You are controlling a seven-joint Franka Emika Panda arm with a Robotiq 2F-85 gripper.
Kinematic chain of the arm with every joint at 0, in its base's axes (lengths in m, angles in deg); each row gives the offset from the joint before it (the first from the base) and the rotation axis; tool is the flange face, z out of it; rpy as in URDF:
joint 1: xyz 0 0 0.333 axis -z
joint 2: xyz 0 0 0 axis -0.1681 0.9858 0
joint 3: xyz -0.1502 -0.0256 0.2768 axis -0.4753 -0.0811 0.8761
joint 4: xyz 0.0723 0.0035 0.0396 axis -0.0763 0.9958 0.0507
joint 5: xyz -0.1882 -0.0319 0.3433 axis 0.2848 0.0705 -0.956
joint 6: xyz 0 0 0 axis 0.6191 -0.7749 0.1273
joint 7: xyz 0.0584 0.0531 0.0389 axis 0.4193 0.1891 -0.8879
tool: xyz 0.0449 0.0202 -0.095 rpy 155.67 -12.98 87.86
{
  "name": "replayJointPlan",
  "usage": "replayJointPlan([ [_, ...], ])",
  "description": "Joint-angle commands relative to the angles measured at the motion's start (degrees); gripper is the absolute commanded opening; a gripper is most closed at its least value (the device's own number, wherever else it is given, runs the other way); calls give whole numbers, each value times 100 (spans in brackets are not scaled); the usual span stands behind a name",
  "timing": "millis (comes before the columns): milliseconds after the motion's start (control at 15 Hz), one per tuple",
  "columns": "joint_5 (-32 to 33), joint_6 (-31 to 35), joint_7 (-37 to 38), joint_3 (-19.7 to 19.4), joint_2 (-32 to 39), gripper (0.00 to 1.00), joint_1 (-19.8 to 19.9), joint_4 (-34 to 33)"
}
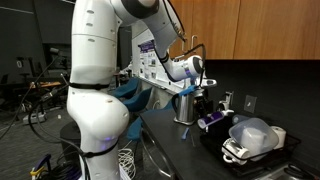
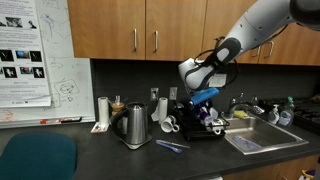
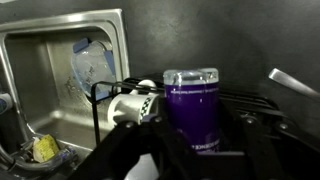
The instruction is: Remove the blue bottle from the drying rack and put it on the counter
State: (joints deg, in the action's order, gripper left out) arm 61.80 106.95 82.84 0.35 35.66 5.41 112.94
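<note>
I should swing the purple bottle clear with my gripper and turn the bottle upright before I lower it to the open counter [image 1: 178,143], because the bottle is slanting over the drying rack's far end.
The blue bottle [image 3: 190,105] is a blue-violet cylinder with a paler top. In the wrist view it is held between my gripper's [image 3: 190,152] two dark fingers, which close on its lower sides. In an exterior view the gripper [image 1: 204,110] holds the bottle [image 1: 210,122] just over the far end of the black drying rack [image 1: 285,152]. In the other exterior view the gripper [image 2: 206,102] hangs over the rack [image 2: 203,130], and the bottle is visible below the fingers. The dark counter [image 2: 100,155] runs along beside the rack.
A translucent white bowl [image 1: 250,135] lies in the rack. A white mug with a checkered band [image 3: 132,104] sits by the bottle. A steel jug [image 2: 135,125], cups and a blue utensil [image 2: 170,146] are on the counter. The steel sink [image 2: 255,138] is beside the rack.
</note>
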Motion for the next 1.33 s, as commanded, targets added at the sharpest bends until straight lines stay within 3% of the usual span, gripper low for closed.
replayJointPlan([
  [0, 89, -281, 419, 331, -394, 27, -95, 401],
  [333, 337, -141, 608, 747, -520, 27, -245, 661],
  [867, 2174, -322, -319, 1078, -347, 27, -333, 376],
  [1067, 2625, 226, -741, 1149, -249, 27, -324, 365],
  [1267, 2502, 1028, -1098, 1204, -107, 27, -323, 362],
])
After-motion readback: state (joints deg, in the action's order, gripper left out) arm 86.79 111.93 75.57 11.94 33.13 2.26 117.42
